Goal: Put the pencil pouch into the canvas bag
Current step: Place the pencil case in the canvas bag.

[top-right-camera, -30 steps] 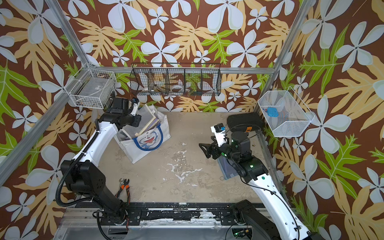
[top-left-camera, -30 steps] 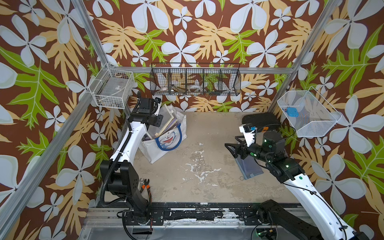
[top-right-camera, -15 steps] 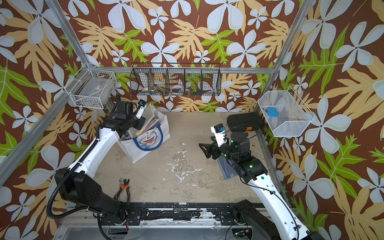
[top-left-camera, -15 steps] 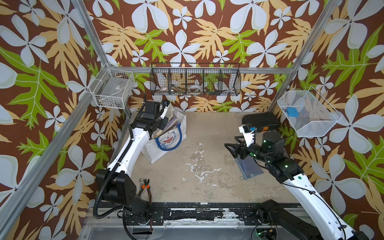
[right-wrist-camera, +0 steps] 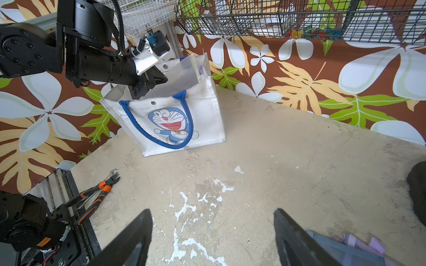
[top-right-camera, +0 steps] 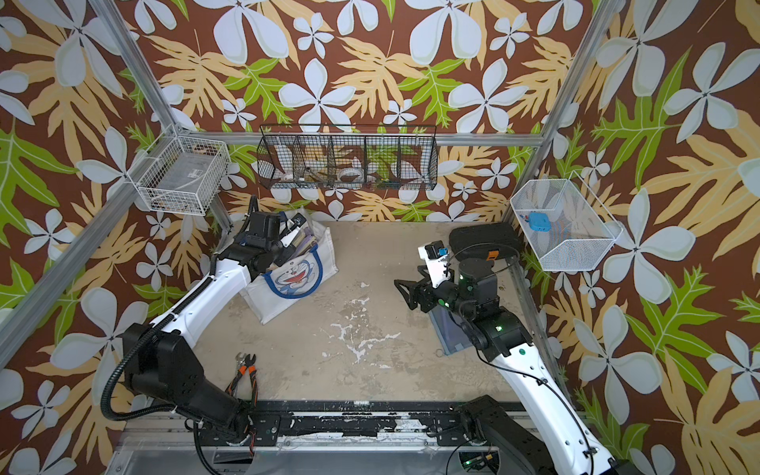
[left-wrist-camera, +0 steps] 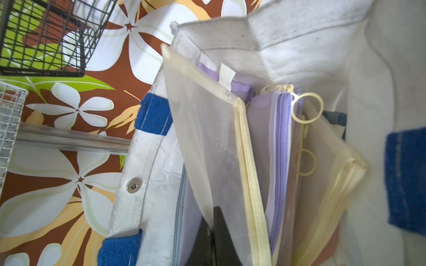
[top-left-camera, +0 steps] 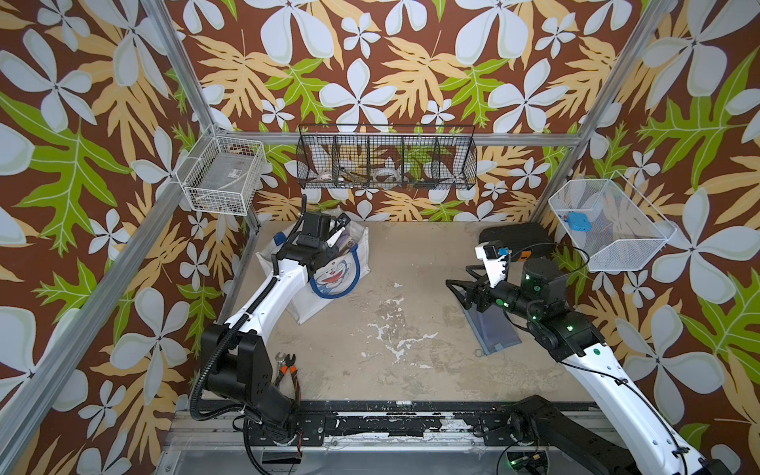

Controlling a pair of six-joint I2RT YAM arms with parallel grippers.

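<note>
Next, I lift, turn and lower the pouch inside the bag's rim (left-wrist-camera: pixel 241 64) with my left gripper: the cream mesh pouch's far corner (left-wrist-camera: pixel 167 54) slants across the canvas bag's rim.
The white canvas bag (top-left-camera: pixel 312 308) (top-right-camera: pixel 288 298) (right-wrist-camera: pixel 202 119) with the blue cat face stands at the table's back left, mouth up. My left gripper (top-left-camera: pixel 332 246) (top-right-camera: pixel 288 242) (left-wrist-camera: pixel 213 221) (right-wrist-camera: pixel 159 79) reaches into its mouth and is shut on a cream mesh pouch (left-wrist-camera: pixel 207 138) standing inside beside lilac and cream zip pouches. The pencil pouch (top-left-camera: pixel 493 329) (top-right-camera: pixel 450 333) (right-wrist-camera: pixel 341 251), flat and blue-grey, lies on the table at the right, partly under my right arm. My right gripper (top-left-camera: pixel 457 274) (top-right-camera: pixel 406 274) (right-wrist-camera: pixel 212 210) hovers open just left of it, holding nothing.
Orange-handled pliers (top-left-camera: pixel 288 368) (right-wrist-camera: pixel 99 188) lie at the front left. A black hard case (top-left-camera: pixel 514 236) sits at the back right. A black wire basket (top-left-camera: pixel 386 162) and white wire baskets (top-left-camera: pixel 224 177) (top-left-camera: pixel 608 224) hang on the walls.
My left gripper moved a little right and frontward over the bag's mouth, already shut on the cream mesh pouch. The right arm has barely moved.
</note>
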